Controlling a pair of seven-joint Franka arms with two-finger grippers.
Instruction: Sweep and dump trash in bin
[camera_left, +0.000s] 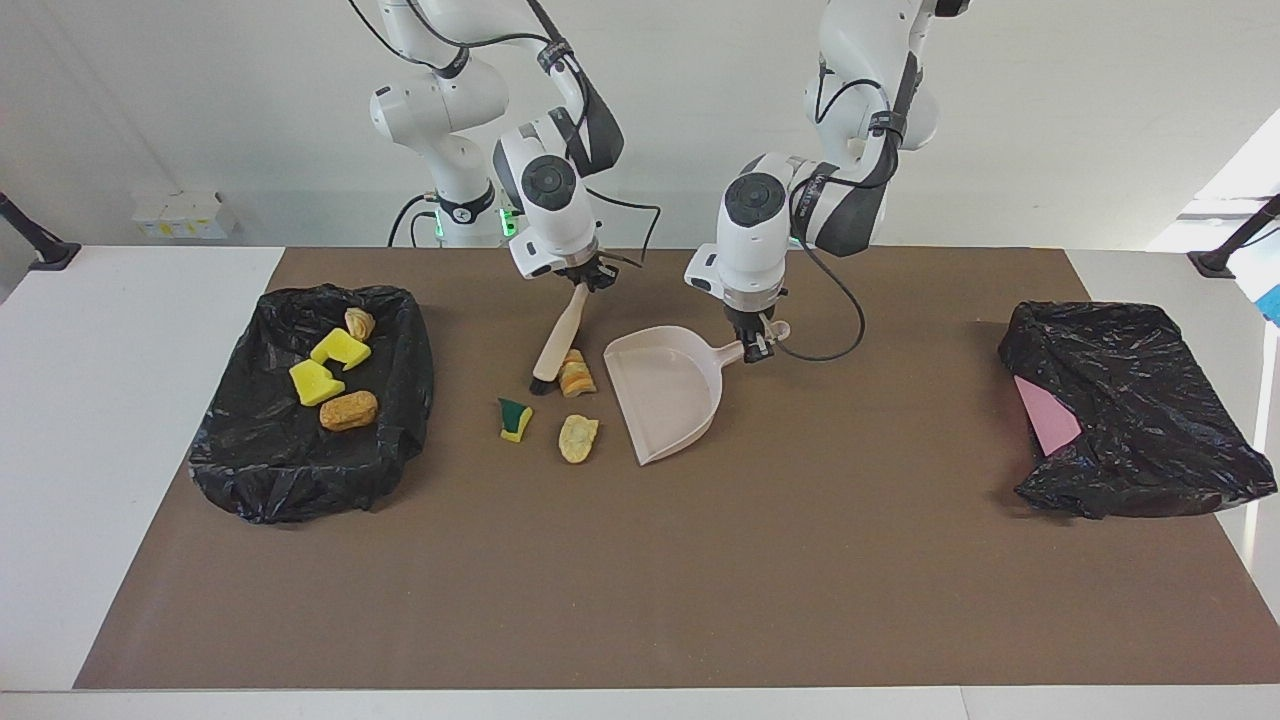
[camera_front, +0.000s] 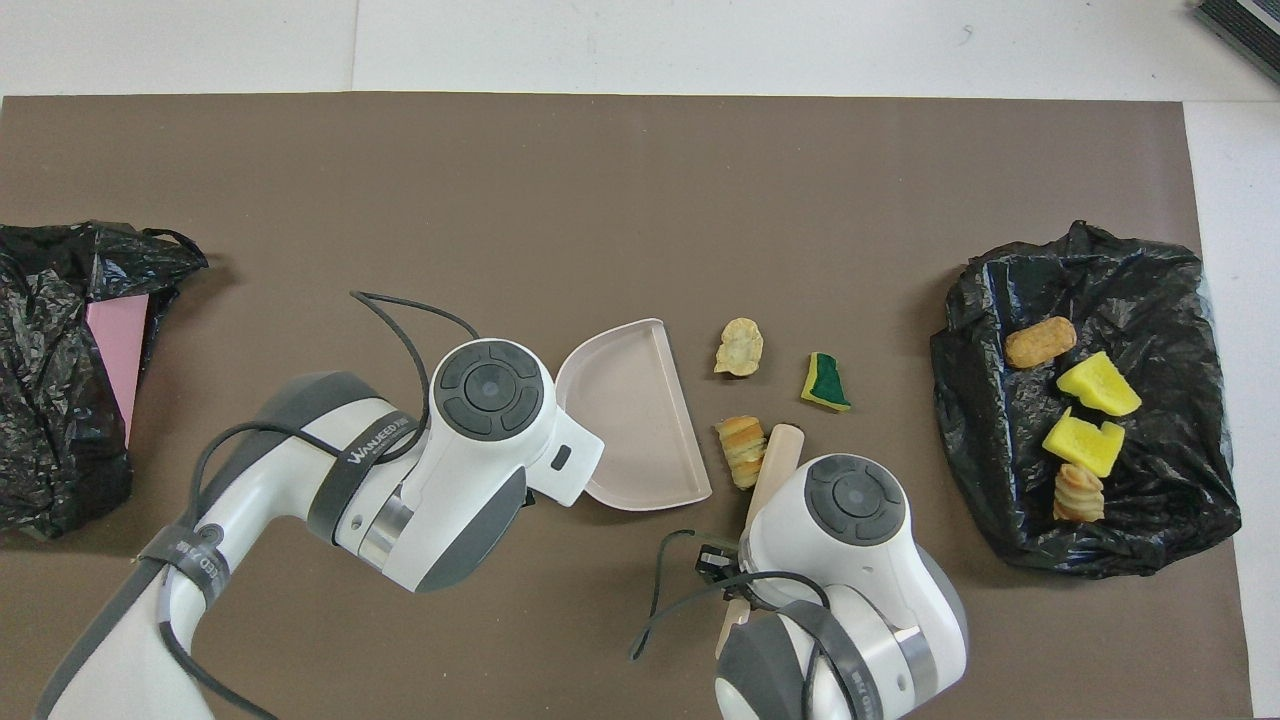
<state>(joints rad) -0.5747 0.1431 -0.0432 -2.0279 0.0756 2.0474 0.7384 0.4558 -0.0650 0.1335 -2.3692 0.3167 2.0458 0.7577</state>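
My right gripper should sweep the striped bread piece (camera_left: 577, 373), which the brush's bristles are past, into the dustpan (camera_left: 657, 394) before it goes round the green-and-yellow sponge scrap.
My left gripper (camera_left: 757, 340) is shut on the handle of the beige dustpan (camera_left: 665, 392), which sits on the brown mat with its straight open edge toward the scraps; it also shows in the overhead view (camera_front: 635, 415). My right gripper (camera_left: 592, 279) is shut on the wooden handle of a small brush (camera_left: 558, 338), whose dark bristles touch the mat beside a striped bread piece (camera_left: 576, 375). A green-and-yellow sponge scrap (camera_left: 515, 420) and a tan chunk (camera_left: 578, 438) lie next to it, farther from the robots. In the overhead view, my left gripper is hidden under its wrist, and my right gripper partly shows beside its wrist.
A bin lined with a black bag (camera_left: 260, 480) stands at the right arm's end, holding two yellow sponge pieces and two bread chunks. A second black bag (camera_left: 1150, 430) with a pink item in it lies at the left arm's end.
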